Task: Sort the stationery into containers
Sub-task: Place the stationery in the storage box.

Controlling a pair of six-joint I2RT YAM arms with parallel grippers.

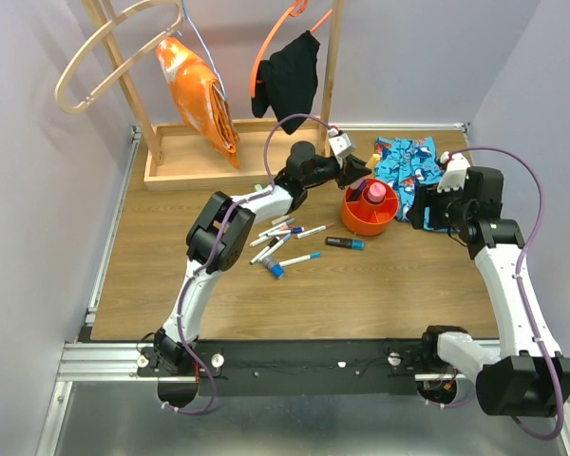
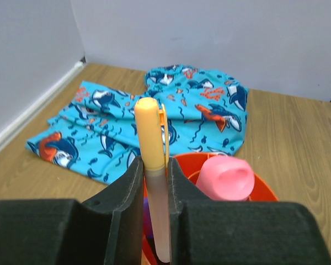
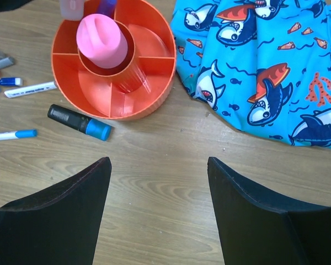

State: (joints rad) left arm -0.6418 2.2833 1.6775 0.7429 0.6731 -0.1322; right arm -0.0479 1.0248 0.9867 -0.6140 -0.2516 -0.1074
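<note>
My left gripper is holding the highlighter upright with its pale lower end (image 2: 163, 249) clear of the pink tube. The gripper should keep going down into the tub's compartment (image 1: 353, 199) and then let go there.
The round orange tub (image 1: 361, 228) with inner dividers stands on the table at centre right. A pink tube (image 1: 374, 193) stands upright in its middle cup. My left gripper (image 1: 358, 180) is over the tub's far-left rim, shut on an orange-capped highlighter (image 2: 153, 165) with a pale body, held cap up. The tub (image 2: 265, 190) and pink tube (image 2: 226, 178) are right behind the fingers. Several pens (image 1: 280, 237) lie left of the tub, and a black marker with a blue cap (image 3: 79, 122) lies just in front of it. My right gripper (image 3: 159, 182) is open and empty, right of the tub (image 3: 154, 94).
A blue shark-print cloth (image 1: 413, 166) lies behind and right of the tub, close to my right arm. A wooden rack with a tray base (image 1: 199, 161) stands at the back, with an orange bag (image 1: 199, 90) and a black garment (image 1: 290, 76) hanging from it.
</note>
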